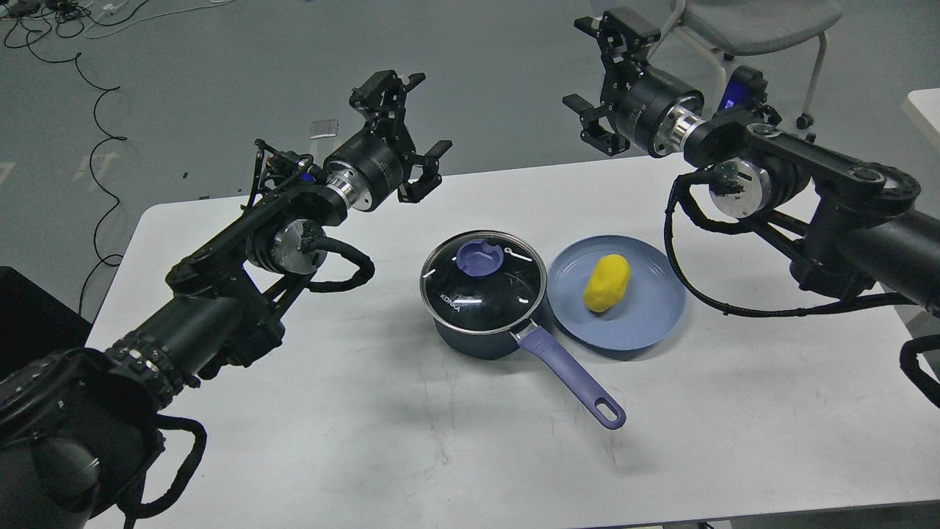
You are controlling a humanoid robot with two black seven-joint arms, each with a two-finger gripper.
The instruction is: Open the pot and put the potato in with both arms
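My gripper will uncover an empty pot [476,341] when it lifts the glass lid by its knob, because only a plain dark inside [500,289] shows through the lid.
A dark pot [481,334] with a purple handle [576,380] stands mid-table. Its glass lid [483,283] is on, with a purple knob [480,258] on top. A yellow potato [607,282] lies on a blue plate [650,312] just right of the pot. My left gripper [404,125] is open and empty, held high over the table's far edge, up and left of the pot. My right gripper [598,81] is open and empty, held high beyond the far edge, above and behind the plate.
The white table [367,441] carries only the pot and plate. A grey chair [756,22] stands behind the right arm. Black cables [95,117] lie on the floor at the far left. A white edge [927,110] shows at the right.
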